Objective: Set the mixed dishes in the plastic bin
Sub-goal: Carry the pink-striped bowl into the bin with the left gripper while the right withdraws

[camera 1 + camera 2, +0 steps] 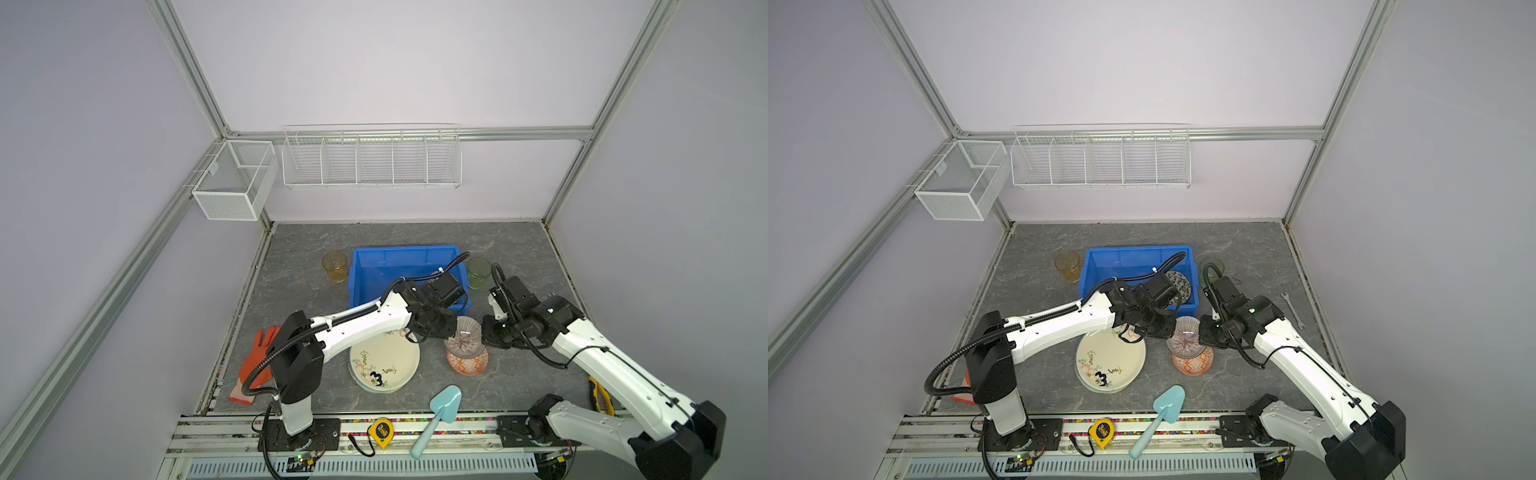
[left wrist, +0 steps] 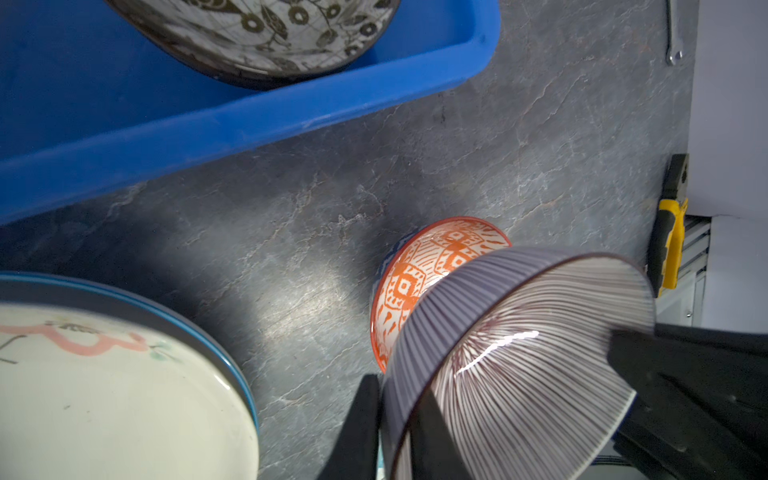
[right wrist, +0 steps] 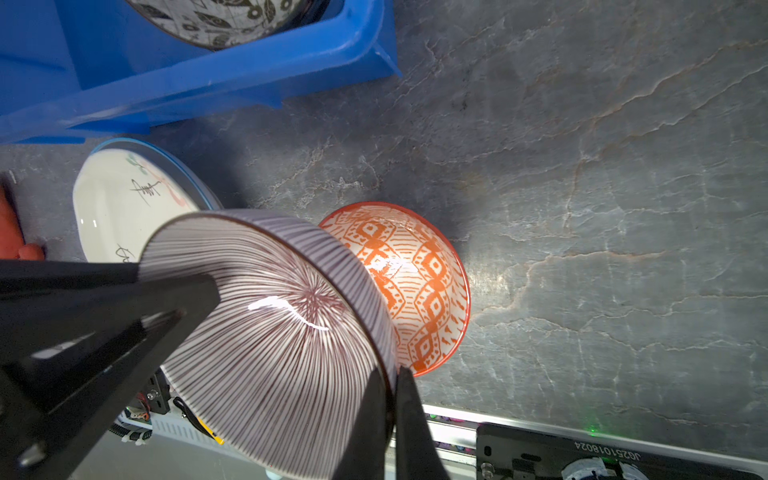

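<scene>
I should open my right gripper and move it away before my left gripper stacks the striped bowl inside the black-leaf-patterned bowl (image 1: 1179,285), because both grippers are pinching the striped bowl's rim (image 1: 1198,328).
A pink-striped bowl (image 1: 467,336) (image 1: 1185,334) hangs tilted just above an orange patterned bowl (image 1: 467,368) (image 3: 419,282) on the table. My left gripper (image 2: 395,386) is shut on the striped bowl's (image 2: 519,353) rim, one finger inside and one outside. My right gripper (image 3: 392,374) is shut on the opposite rim. The blue plastic bin (image 1: 405,250) (image 2: 249,124) lies just behind, with a black-leaf-patterned bowl (image 1: 1177,284) inside. A stack of plates (image 1: 384,361), cream doodled one on top, lies to the left. An amber cup (image 1: 335,266) and a green cup (image 1: 478,272) flank the bin.
A teal scoop (image 1: 444,401) and a yellow tape measure (image 1: 381,432) lie at the front edge. An orange glove (image 1: 259,361) is at the left, a wrench (image 1: 1292,309) at the right. White wire baskets (image 1: 372,160) hang on the back and left walls.
</scene>
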Motion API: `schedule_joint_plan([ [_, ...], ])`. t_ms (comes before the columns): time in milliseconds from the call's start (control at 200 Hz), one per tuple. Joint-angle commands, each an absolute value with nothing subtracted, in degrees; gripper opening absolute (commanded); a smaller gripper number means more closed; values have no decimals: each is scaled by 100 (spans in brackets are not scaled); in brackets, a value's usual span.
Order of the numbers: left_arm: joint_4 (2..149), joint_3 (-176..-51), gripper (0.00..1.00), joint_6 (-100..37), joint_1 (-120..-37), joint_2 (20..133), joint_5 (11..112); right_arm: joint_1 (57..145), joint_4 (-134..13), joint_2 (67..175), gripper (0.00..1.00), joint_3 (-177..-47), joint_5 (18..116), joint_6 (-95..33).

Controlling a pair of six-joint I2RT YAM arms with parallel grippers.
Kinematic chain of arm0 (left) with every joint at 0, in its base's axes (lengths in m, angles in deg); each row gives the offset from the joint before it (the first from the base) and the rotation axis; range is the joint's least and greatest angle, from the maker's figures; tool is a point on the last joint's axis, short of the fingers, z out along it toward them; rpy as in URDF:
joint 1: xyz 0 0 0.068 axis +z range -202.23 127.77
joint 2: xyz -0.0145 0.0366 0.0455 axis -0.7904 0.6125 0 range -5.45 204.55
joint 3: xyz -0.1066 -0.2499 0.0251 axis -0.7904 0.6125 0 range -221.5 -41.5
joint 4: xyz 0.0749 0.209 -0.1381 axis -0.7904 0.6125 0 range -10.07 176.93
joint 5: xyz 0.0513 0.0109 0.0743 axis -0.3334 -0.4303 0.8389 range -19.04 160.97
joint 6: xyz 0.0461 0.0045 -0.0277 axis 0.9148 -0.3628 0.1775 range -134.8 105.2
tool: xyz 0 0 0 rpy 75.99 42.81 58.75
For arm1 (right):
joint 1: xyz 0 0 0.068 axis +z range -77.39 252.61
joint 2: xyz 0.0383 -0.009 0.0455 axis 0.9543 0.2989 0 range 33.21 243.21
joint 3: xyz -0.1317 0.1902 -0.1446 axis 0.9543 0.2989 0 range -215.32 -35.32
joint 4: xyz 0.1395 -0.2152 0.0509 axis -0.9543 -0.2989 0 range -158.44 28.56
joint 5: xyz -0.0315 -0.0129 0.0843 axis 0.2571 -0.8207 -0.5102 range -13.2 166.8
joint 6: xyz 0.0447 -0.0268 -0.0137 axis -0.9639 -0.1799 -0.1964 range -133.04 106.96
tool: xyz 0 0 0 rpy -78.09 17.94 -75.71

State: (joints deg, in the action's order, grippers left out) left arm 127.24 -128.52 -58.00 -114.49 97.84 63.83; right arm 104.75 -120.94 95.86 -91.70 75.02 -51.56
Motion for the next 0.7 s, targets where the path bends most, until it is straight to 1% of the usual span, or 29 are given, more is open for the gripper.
schedule_joint_plan([
  [0, 12833, -13103, 12, -5763, -11462, 9922, 6446, 10502, -12014, 9429, 7, -9359, 7336, -5260],
  [155, 12930, -13244, 5, -5692, -11463, 9976, 6473, 10498, -11996, 9416, 7, -9368, 7323, -5273],
  [240, 13022, -13359, 0, -5638, -11460, 10032, 6493, 10504, -11980, 9403, 7, -9368, 7314, -5282],
  [300, 13097, -13458, 0, -5584, -11461, 10074, 6541, 10501, -11990, 9394, 7, -9372, 7319, -5277],
  [395, 13258, -13651, 0, -5482, -11453, 10132, 6637, 10503, -12079, 9331, 12, -9411, 7396, -5275],
  [435, 13343, -13747, 0, -5427, -11446, 10165, 6680, 10503, -12112, 9283, 16, -9428, 7438, -5272],
  [535, 13559, -14008, 0, -5280, -11386, 10212, 6782, 10496, -12232, 9114, 29, -9488, 7559, -5292],
  [595, 13708, -14182, 0, -5194, -11304, 10246, 6804, 10496, -12314, 9018, 41, -9532, 7615, -5295],
  [665, 13901, -14432, 0, -5083, -11179, 10283, 6762, 10495, -12398, 8868, 57, -9561, 7691, -5302],
  [695, 13983, -14528, 0, -5036, -11123, 10296, 6798, 10496, -12413, 8783, 61, -9561, 7720, -5304],
])
